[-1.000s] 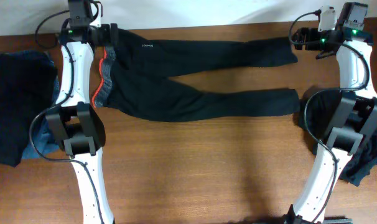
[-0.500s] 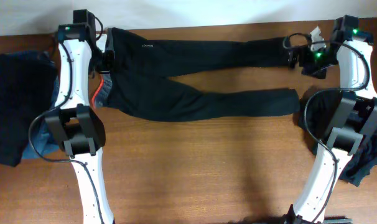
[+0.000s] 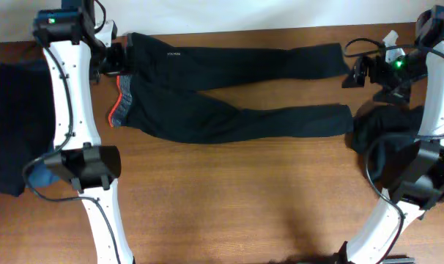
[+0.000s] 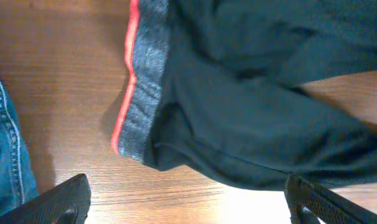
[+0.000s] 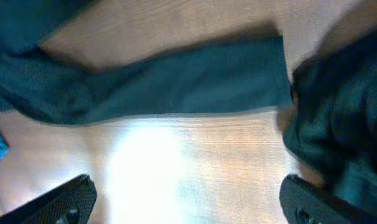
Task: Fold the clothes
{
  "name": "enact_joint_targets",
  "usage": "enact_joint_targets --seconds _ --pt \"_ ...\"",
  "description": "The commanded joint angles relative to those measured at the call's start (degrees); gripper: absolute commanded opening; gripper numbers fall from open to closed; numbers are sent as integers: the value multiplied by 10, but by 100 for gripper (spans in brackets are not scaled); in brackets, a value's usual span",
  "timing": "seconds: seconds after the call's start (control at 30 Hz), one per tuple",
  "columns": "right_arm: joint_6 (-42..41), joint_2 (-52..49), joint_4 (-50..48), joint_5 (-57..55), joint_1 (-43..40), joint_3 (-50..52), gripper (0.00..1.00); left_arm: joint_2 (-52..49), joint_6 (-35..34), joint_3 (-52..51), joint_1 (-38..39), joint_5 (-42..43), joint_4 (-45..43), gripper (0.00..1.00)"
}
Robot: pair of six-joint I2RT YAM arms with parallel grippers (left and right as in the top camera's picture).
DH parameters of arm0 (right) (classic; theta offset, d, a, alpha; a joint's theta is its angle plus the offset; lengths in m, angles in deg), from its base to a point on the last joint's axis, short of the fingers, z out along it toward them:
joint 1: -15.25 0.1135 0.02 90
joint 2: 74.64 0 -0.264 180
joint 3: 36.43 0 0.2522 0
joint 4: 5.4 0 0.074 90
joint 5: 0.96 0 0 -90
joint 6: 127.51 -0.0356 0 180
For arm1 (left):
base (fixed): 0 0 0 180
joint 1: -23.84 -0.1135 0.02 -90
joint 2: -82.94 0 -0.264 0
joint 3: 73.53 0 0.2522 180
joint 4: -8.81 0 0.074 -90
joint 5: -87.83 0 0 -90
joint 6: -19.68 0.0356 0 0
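Note:
The near trouser leg curves from waistband to hem, so I should pull the waistband's near corner tight with my left gripper while my right gripper holds the hem.
Long black trousers lie flat across the table's far half, both legs stretched out to the right. Their grey waistband with a red edge is at the left. My left gripper hovers just left of the waistband's far end. In the left wrist view it is open over bare wood, with the waistband ahead of it. My right gripper hangs off the end of the far leg. In the right wrist view it is open and empty, below a trouser leg.
A pile of dark clothes with blue denim lies at the table's left edge. The denim also shows in the left wrist view. More dark garments are heaped at the right, near the right arm's base.
Both arms have risen at the trousers' ends and moved nearer. The trousers have stayed put.

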Motion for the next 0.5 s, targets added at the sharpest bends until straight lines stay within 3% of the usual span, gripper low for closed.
enact_joint_targets --seconds 0.0,0.3,0.47 --pt "-26 44 4 -75 42 5 99 54 -7 5 25 31 2 99" --pt "-71 187 4 -92 77 24 99 234 -9 -113 84 -58 2 99" --pt "-129 233 2 -210 76 75 99 281 -76 -224 78 -158 -1 99"
